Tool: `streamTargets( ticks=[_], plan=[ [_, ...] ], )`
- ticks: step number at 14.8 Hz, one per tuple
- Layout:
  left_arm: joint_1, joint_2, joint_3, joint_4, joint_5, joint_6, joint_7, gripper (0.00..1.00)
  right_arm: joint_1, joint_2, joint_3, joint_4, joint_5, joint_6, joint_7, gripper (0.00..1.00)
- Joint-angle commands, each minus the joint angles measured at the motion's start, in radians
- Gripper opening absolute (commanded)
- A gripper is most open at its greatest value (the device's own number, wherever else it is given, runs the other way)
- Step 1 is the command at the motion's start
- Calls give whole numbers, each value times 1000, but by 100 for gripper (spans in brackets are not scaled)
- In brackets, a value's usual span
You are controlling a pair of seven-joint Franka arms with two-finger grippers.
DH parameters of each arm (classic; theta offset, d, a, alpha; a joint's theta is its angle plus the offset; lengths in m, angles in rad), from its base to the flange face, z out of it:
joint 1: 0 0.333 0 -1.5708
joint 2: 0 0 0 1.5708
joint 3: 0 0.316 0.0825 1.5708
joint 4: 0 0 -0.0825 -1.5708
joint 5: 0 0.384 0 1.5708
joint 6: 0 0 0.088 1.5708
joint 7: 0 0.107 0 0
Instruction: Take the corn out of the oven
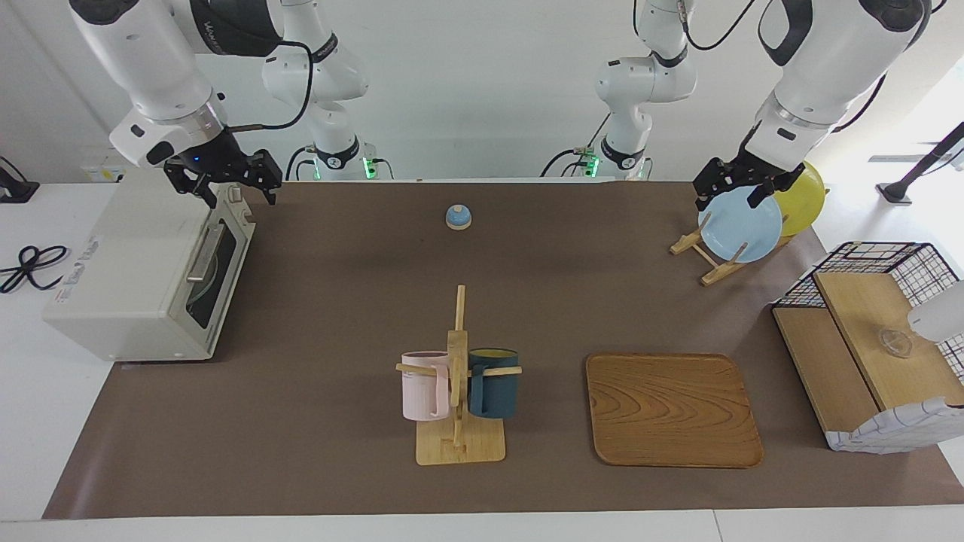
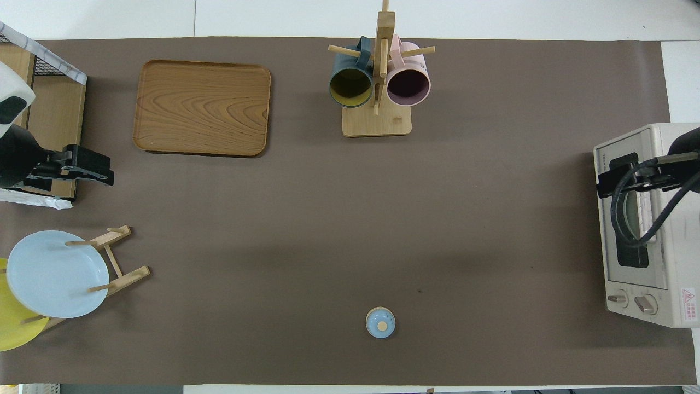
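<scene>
The handle goes along the top of the oven's door [image 2: 632, 257], so I expect the door to swing down and lie flat when I pull it.
The off-white oven [image 1: 128, 278] stands at the right arm's end of the table, and its dark glass door [image 1: 215, 263] is shut. It also shows in the overhead view [image 2: 656, 235]. The corn is hidden; I see it in neither view. My right gripper [image 1: 237, 194] is open and empty, up in the air just over the oven's top front edge, above the door's handle [image 1: 203, 252]. In the overhead view the right gripper [image 2: 601, 187] covers the door's upper part. My left gripper [image 1: 729, 199] is open and empty and waits raised near the plate rack and the basket.
A wooden mug rack [image 1: 458, 376] holds a pink and a dark blue mug mid-table. Beside it lies a wooden tray [image 1: 670, 410]. A small blue bell [image 1: 458, 217] sits nearer to the robots. A light blue plate [image 1: 742, 226] and a yellow plate [image 1: 802, 197] stand in a rack beside a wire-and-wood basket [image 1: 866, 331].
</scene>
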Motion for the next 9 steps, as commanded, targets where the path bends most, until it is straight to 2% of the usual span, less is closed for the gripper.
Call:
streamTargets(
  ticks=[1,4,7,8,9],
  plan=[
    [10,-5,-4,7,6,-3,6,100,-1,12,-5,13,12,9,-3,100],
    [10,-5,-6,7,6,-3,6,100,5,9,-5,4,5,11,15,100],
    [10,-5,-6,6,6,-3,6,100,-7,-3,-5,-36,1,67,-5,100],
    [10,-5,-6,6,6,-3,6,100,-10,-5,-6,-48,1,92,-22,88],
    [10,-5,-6,7,6,-3,6,100,-10,-17,-6,-71,0,101,-26,36]
  ],
)
